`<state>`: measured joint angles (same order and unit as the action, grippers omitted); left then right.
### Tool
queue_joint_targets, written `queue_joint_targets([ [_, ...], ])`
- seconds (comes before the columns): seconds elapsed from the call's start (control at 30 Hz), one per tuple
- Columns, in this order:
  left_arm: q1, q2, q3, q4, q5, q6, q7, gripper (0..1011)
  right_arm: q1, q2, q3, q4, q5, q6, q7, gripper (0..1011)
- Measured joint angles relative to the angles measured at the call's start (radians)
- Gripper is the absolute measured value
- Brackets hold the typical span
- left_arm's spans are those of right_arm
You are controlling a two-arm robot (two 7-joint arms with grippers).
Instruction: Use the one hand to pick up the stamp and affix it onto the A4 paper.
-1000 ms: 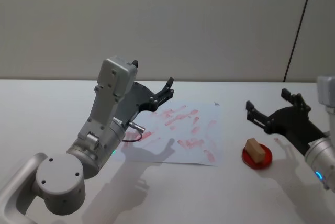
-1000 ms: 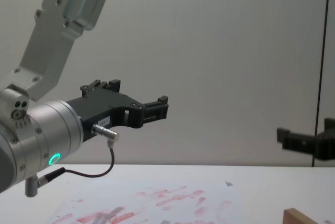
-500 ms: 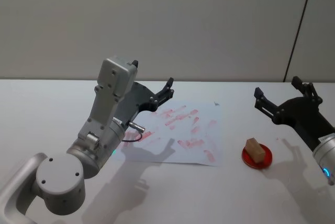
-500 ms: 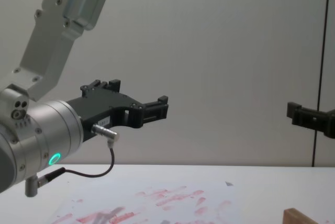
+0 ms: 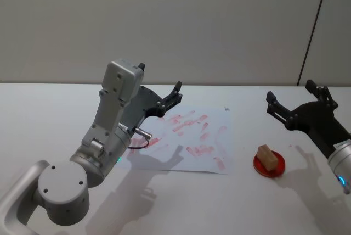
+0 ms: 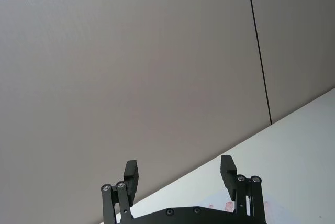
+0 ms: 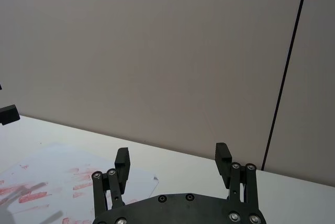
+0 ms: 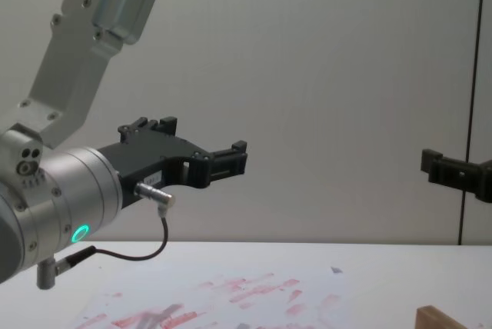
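The A4 paper (image 8: 223,302) lies loose with a curled corner (image 8: 337,270), so the A4 paper will shift slightly when I press the stamp onto it.
The stamp (image 5: 267,156) is a light-brown wooden block standing on a small red dish (image 5: 280,165), right of the A4 paper (image 5: 219,122). That white sheet, covered in red stamp marks, lies flat in the middle of the table. My right gripper (image 5: 291,94) hovers open above and behind the stamp, well clear of it; the right wrist view shows its fingers spread (image 7: 171,156). The left gripper (image 5: 174,93) hangs open in the air over the paper's far left part, on the arm with the green ring light. In the chest view the stamp's top corner (image 8: 440,318) peeks in at the bottom right.
The white table (image 5: 49,114) runs back to a plain grey wall. My bulky left arm (image 5: 112,119) rises over the paper's left side. A dark vertical seam in the wall (image 5: 313,26) stands at the right.
The right gripper has risen and drawn back to the right, away from the stamp, then held still for the last half second. The left arm, stamp and paper have not moved.
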<state>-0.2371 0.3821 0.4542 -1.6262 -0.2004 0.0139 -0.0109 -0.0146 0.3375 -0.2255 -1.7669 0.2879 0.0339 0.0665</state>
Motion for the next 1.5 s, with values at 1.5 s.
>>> queue_joint_targets([
  [1.5,0.000,0.000,0.000,0.000,0.000,0.000,0.000,1002,-0.112,0.073,0.000,-0.125,-0.028,0.349,-0.035,1001],
])
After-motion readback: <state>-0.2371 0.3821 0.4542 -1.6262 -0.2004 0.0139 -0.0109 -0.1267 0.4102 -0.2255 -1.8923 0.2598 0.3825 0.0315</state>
